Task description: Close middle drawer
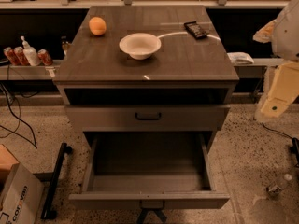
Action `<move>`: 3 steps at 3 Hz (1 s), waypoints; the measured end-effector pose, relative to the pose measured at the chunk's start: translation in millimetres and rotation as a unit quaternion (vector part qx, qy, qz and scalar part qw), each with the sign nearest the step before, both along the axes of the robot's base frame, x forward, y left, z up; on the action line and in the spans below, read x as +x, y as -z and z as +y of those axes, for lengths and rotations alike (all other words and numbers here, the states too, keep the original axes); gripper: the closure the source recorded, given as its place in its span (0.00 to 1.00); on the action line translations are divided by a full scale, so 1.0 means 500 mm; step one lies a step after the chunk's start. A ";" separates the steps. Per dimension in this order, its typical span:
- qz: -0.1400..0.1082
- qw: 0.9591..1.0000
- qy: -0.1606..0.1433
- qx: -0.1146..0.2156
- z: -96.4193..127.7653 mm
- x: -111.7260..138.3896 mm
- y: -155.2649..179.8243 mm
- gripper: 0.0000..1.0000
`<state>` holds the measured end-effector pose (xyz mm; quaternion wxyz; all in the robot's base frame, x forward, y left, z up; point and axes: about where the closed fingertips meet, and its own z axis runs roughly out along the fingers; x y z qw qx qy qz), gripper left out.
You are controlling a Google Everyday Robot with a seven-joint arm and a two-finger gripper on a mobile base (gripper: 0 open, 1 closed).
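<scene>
My gripper will push the front of the middle drawer point(149, 200) off centre, and the drawer will slide in straight and square because both tray sides point(205, 164) run evenly into the cabinet.
The middle drawer point(149, 200) of the grey-brown cabinet point(140, 55) is pulled far out towards me. Its deep box tray point(148, 160) looks empty and its low flat front faces the bottom of the view. Its small handle point(152, 204) is at the centre of the front. My gripper point(150, 215) shows as a yellow shape at the right edge, well away from that handle. The taller drawer point(148, 117) above, with a dark bar handle, stands slightly out. The lowest drawer is hidden under the open one.
On the cabinet top are an orange point(97, 25), a white bowl point(139, 45) and a dark device point(195, 30). My arm's white and yellow links point(282, 85) are at the right. A cardboard box point(16, 197) and a black bar point(55, 181) lie at the left; a plastic bottle point(279, 185) lies at the right.
</scene>
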<state>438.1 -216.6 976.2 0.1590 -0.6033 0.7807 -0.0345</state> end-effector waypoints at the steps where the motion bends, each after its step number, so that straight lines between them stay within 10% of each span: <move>1: 0.000 1.000 0.000 0.000 0.000 0.000 0.000 0.00; 3: 0.000 1.000 -0.010 0.015 0.016 -0.008 0.026 0.35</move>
